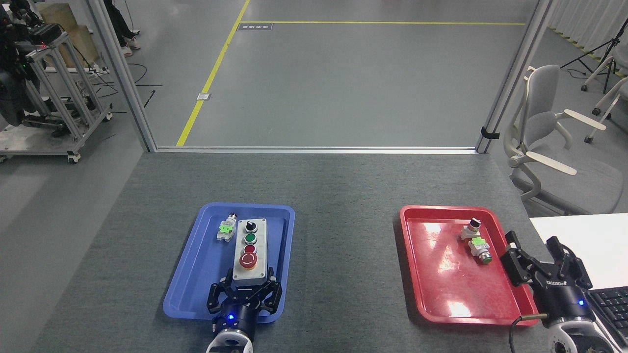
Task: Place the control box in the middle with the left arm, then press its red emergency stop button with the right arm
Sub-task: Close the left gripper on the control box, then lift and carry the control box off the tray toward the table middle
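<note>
Blue tray [235, 236] can be seen between the control box [250, 249] and the small switch part, so I expect the box to come up by itself when I lift it.
The control box [250, 250] lies lengthwise in the blue tray [196, 274], a light-grey box with a black knob, a green button, a small red button and the big red emergency stop button [248, 260] nearest me. My left gripper [248, 280] is open, its black claws straddling the box's near end without closing on it. My right gripper [535, 255], with a thin cable and metal plug, stands open over the right edge of the red tray [441, 289]. The middle [346, 255] is bare dark grey felt between the trays.
A small switch part with a green tag [226, 228] lies left of the box in the blue tray. Two more switch parts [477, 239] sit in the red tray. A white desk with a keyboard [611, 306] is at the right; a chair [544, 132] stands beyond it.
</note>
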### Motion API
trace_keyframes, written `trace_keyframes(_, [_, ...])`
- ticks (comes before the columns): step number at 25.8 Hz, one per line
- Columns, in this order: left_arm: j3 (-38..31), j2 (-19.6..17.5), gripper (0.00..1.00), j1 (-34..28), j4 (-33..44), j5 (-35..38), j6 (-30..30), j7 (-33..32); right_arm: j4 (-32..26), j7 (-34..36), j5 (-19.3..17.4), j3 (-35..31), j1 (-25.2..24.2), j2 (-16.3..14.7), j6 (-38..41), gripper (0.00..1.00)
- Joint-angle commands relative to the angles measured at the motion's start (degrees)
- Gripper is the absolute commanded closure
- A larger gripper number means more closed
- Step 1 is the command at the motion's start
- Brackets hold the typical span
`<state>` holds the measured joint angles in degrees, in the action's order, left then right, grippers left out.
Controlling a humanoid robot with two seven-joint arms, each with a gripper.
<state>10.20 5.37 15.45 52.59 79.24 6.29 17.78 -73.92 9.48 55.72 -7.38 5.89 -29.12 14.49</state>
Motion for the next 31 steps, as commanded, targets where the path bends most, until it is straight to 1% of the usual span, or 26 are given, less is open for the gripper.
trace_keyframes(1, [0.0, 0.8, 0.01, 2.9, -5.8, -0.1, 0.5, 1.8, 0.0, 0.0, 0.0, 0.0, 0.0, 0.0, 0.0, 0.0])
trace_keyframes(3, [0.0, 0.8, 0.01, 4.1, -8.3, -0.2, 0.8, 2.8, 0.0, 0.0, 0.0, 0.0, -0.1, -0.1, 0.0, 0.0])
trace_keyframes(8, [-0.2, 0.9, 0.01, 4.8, -10.3, -0.6, 1.4, 3.5, 0.0, 0.0, -0.1, 0.0, -0.2, -0.2, 0.0, 0.0])
trace_keyframes(10, [-0.2, 0.9, 0.02, 5.7, -11.6, -2.0, 1.7, 3.6, 0.0, 0.0, -0.1, 0.0, -0.3, -0.4, 0.0, 0.0])
trace_keyframes(11, [-0.2, 0.9, 0.08, 6.0, -12.3, -2.5, 2.0, 3.9, 0.0, 0.0, -0.1, 0.0, -0.3, -0.4, 0.1, 0.0])
trace_keyframes(16, [0.0, 0.6, 0.58, 5.7, -12.1, -2.6, 1.3, 8.5, 0.0, 0.0, -0.1, 0.0, -0.3, -0.5, 0.1, 0.0])
trace_keyframes(18, [0.1, 0.6, 0.67, 5.5, -11.7, -2.5, 1.1, 11.1, 0.0, 0.0, -0.1, 0.0, -0.3, -0.6, 0.1, 0.0])
trace_keyframes(20, [0.1, 0.6, 0.75, 4.6, -9.7, -2.5, 1.1, 13.1, 0.0, 0.1, -0.1, 0.0, -0.3, -0.6, 0.1, 0.0])
trace_keyframes(22, [0.1, 0.6, 0.76, 2.9, -6.1, -2.0, 1.2, 13.2, 0.0, 0.0, -0.1, 0.0, -0.3, -0.6, 0.1, 0.0])
trace_keyframes(25, [1.2, 0.5, 0.76, 2.0, -2.0, -1.7, 1.2, 12.7, 0.0, 0.0, -0.1, 0.0, -0.3, -0.6, 0.2, 0.0])
trace_keyframes(28, [6.2, 0.9, 0.76, 2.4, -0.7, -1.8, 1.3, 11.9, 0.0, 0.1, -0.1, 0.1, -0.3, -0.6, 0.0, 0.0])
trace_keyframes(31, [13.0, 2.5, 0.76, 3.4, -1.3, -2.0, 2.0, 11.4, 0.0, 0.1, -0.1, 0.1, -0.3, -0.6, 0.2, 0.0])
